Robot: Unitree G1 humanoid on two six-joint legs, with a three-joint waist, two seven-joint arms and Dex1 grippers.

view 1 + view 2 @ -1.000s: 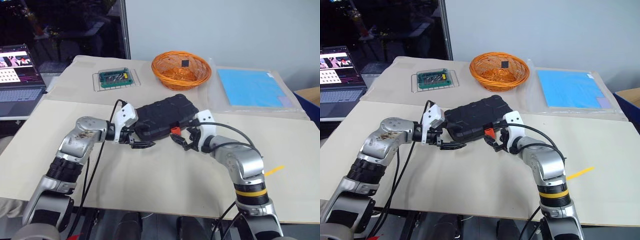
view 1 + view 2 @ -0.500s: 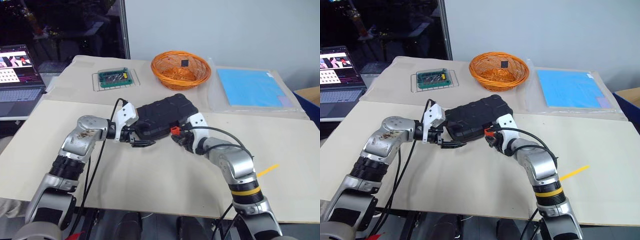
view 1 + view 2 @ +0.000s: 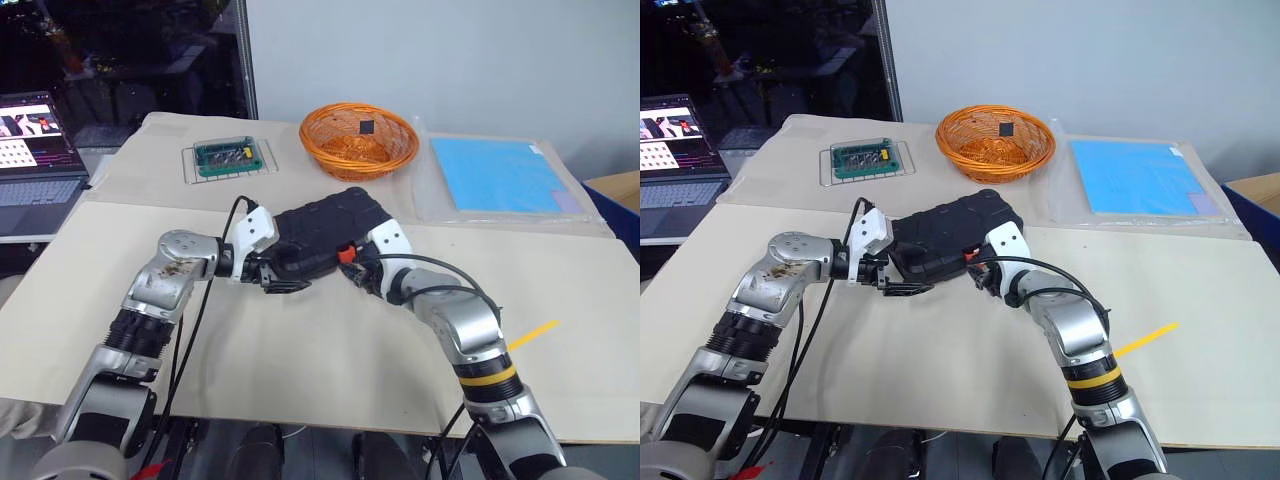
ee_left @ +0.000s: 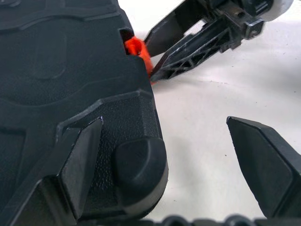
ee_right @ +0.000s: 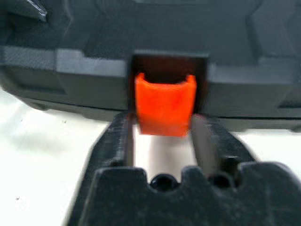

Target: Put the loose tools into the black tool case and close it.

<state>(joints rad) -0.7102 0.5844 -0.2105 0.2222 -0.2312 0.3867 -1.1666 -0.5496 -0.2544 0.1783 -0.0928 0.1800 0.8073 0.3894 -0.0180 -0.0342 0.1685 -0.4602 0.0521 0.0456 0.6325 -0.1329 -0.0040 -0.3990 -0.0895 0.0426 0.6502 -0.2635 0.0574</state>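
I should back off, close my right gripper's fingers, now at the latch's sides (image 5: 165, 110), and press the orange latch, because it sticks out from the case's hollow (image 5: 169, 70).
The black tool case (image 3: 325, 235) lies closed on the beige table, its small orange latch (image 3: 346, 254) facing me. My left gripper (image 3: 285, 283) stands open at the case's front left corner. One of its fingers (image 4: 80, 160) rests against the black shell and the other hangs over bare table. My right gripper (image 5: 162, 120) meets the case from the front, its two fingers hugging the sides of the orange latch (image 5: 164, 106). The left wrist view catches the same fingers beside the latch (image 4: 137, 49). The loose tools are out of view.
An orange woven basket (image 3: 360, 138) sits behind the case. A green box on a wire rack (image 3: 229, 155) stands at the back left, and a blue sheet (image 3: 498, 175) lies at the back right. A laptop (image 3: 35, 150) is at the far left. A yellow strip (image 3: 535, 335) marks the table's right side.
My right gripper has slid left and forward onto the orange latch, and its fingers have narrowed around it. The left gripper and the case have stayed put.
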